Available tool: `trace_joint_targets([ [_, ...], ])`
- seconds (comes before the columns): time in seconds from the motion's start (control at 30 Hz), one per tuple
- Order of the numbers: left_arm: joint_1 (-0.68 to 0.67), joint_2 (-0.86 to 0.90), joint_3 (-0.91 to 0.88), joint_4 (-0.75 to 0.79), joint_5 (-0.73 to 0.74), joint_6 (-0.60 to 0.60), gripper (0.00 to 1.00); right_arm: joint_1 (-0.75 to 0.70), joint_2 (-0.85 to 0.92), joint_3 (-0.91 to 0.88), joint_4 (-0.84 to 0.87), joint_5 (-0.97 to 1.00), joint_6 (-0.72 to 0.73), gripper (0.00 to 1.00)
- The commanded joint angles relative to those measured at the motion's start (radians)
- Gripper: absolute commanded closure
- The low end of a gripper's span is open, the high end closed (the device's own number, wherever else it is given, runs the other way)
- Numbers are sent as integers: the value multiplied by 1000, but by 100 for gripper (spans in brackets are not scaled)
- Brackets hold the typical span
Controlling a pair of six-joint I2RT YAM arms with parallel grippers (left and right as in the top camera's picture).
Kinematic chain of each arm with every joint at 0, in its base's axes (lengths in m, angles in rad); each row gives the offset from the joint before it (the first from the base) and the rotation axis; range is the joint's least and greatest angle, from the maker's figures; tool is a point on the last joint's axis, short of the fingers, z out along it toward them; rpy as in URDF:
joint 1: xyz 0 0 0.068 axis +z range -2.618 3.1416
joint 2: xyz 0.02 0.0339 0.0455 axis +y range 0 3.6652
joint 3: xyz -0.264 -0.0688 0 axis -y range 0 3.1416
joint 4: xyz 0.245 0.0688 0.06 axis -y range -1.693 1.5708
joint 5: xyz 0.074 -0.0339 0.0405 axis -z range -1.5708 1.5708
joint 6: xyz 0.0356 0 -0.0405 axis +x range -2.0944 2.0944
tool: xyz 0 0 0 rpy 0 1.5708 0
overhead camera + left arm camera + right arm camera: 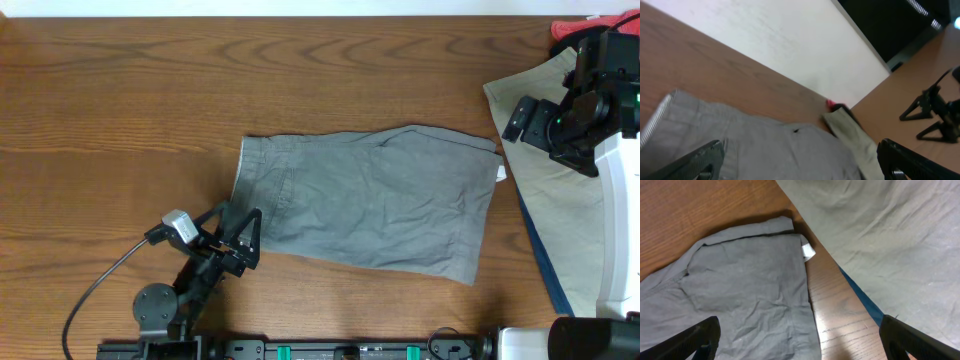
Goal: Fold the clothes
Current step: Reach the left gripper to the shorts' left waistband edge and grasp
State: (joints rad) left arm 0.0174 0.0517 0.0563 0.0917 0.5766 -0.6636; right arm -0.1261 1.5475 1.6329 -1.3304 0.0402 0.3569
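The grey shorts lie long [370, 200] and the robot's left gripper is at their front corner, so the gripper should swing around, pinch the short edge's middle [238, 180] and fold toward the tag.
Mid-grey shorts [375, 200] lie flat in the middle of the wooden table, folded into a rough rectangle, with a small white tag [501, 175] at their right edge. They also show in the left wrist view [765, 145] and the right wrist view [740, 290]. My left gripper [238, 233] is open and empty, at the shorts' lower left corner. My right gripper [520, 118] is open and empty, above khaki-beige shorts [560, 190] at the right. A red piece [575, 27] lies at the back right corner.
A blue cloth edge [545, 265] shows under the khaki shorts. My right arm's white forearm [620, 220] reaches along the right edge. The left arm's cable [100, 280] runs along the front left. Bare wood lies at the back and left.
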Motion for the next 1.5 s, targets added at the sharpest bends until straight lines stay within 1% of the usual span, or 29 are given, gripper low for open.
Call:
trace_joint_targets([
  [0.0,-3,101,122,-25,2,186,2,-5,5,-6,-1,0,13,1],
  [0.13,-3,333,308,-194,-52,339,2,-5,5,-6,-1,0,13,1],
  [0.23,-3,565,498,-372,-115,434,2,-5,5,-6,-1,0,13,1],
  [0.3,-3,742,654,-535,-159,495,2,-5,5,-6,-1,0,13,1],
  [0.37,-3,912,805,-697,-163,566,2,-5,5,-6,-1,0,13,1],
  [0.43,-3,1080,949,-849,-163,611,2,-5,5,-6,-1,0,13,1],
  [0.47,-3,1153,1006,-900,-163,615,2,-5,5,-6,-1,0,13,1],
  [0.53,-3,1264,1075,-946,-163,615,2,-5,5,-6,-1,0,13,1],
  [0.67,2,1417,1107,-953,-171,621,2,-5,5,-6,-1,0,13,1],
  [0.73,10,1474,1107,-946,-200,670,2,-5,5,-6,-1,0,13,1],
  [0.8,24,1523,1107,-936,-235,682,2,-5,5,-6,-1,0,13,1],
  [1.03,98,1635,1107,-913,-236,695,2,-5,5,-6,-1,0,13,1],
  [1.1,105,1665,1107,-913,-209,710,2,-5,5,-6,-1,0,13,2],
  [1.23,99,1726,1106,-913,-117,779,2,-5,5,-6,-1,0,13,1],
  [1.47,94,1812,1106,-915,-107,792,2,-5,5,-6,-1,0,13,1],
])
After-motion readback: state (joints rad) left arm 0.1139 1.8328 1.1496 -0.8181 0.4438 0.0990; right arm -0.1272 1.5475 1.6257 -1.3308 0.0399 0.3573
